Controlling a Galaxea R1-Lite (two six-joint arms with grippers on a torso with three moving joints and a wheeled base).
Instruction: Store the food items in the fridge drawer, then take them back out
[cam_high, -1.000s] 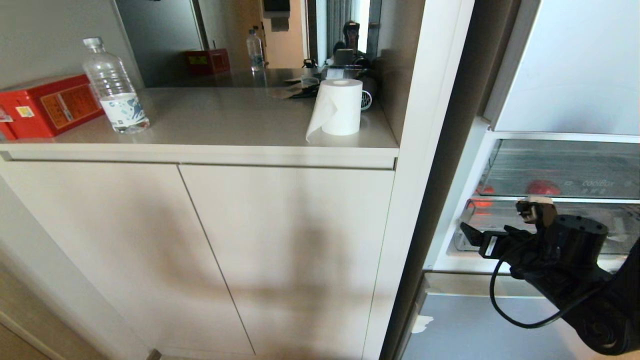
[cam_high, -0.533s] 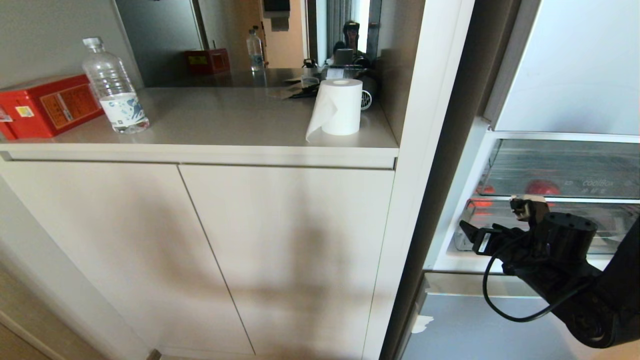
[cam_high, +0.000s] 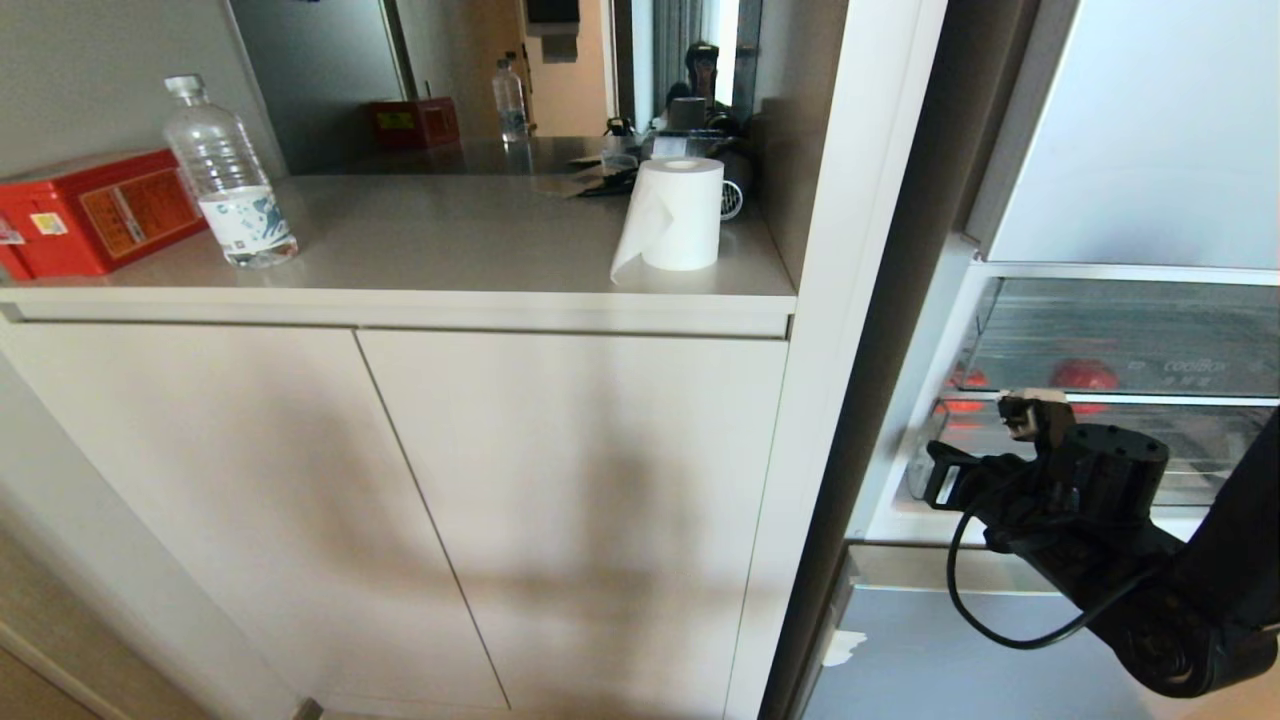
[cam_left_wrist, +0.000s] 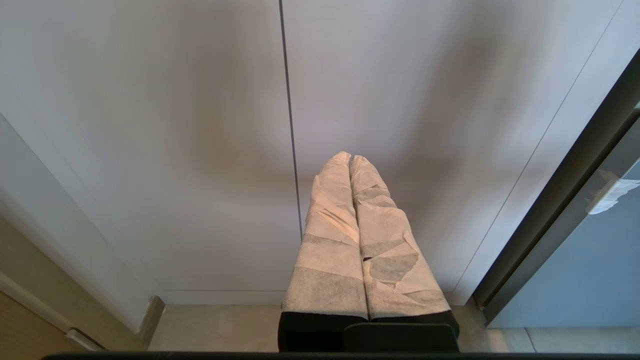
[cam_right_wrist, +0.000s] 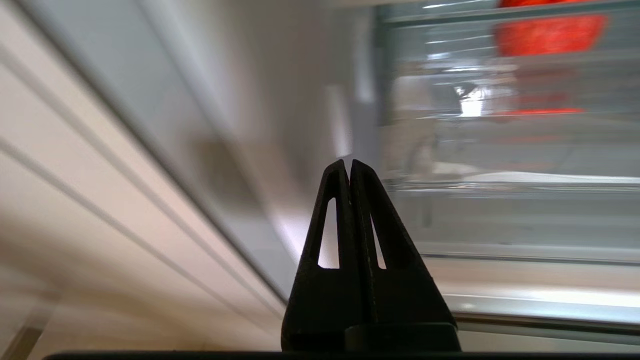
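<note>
Next, I open my right gripper's fingers around the drawer's side edge (cam_right_wrist: 387, 161) and pinch that edge before I pull, because the fingers are closed and empty beside the fridge drawer's front corner (cam_right_wrist: 363, 147).
A red-orange round food item (cam_high: 1085, 375) lies inside the clear fridge drawer (cam_high: 1180, 330), seen through its front wall; in the right wrist view the food item (cam_right_wrist: 550, 32) is a red blur behind the drawer (cam_right_wrist: 440, 35). My right gripper (cam_high: 935, 475) hovers at the fridge's lower left, in front of the bin under the drawer. Its black fingers are pressed together with nothing between them, tips meeting in its wrist view (cam_right_wrist: 348, 162). My left gripper (cam_left_wrist: 349, 157) is shut, empty, with taped fingers, parked facing the cabinet doors.
A second clear bin (cam_high: 1210, 450) with a white top strip sits below the drawer. A grey lower fridge front (cam_high: 950, 650) is beneath. Left of the fridge stands a cabinet with a water bottle (cam_high: 228, 180), red box (cam_high: 90, 210) and paper roll (cam_high: 680, 212).
My right gripper's fingers have closed from open to shut, empty. The arm has crept slightly up and left toward the fridge's left edge.
</note>
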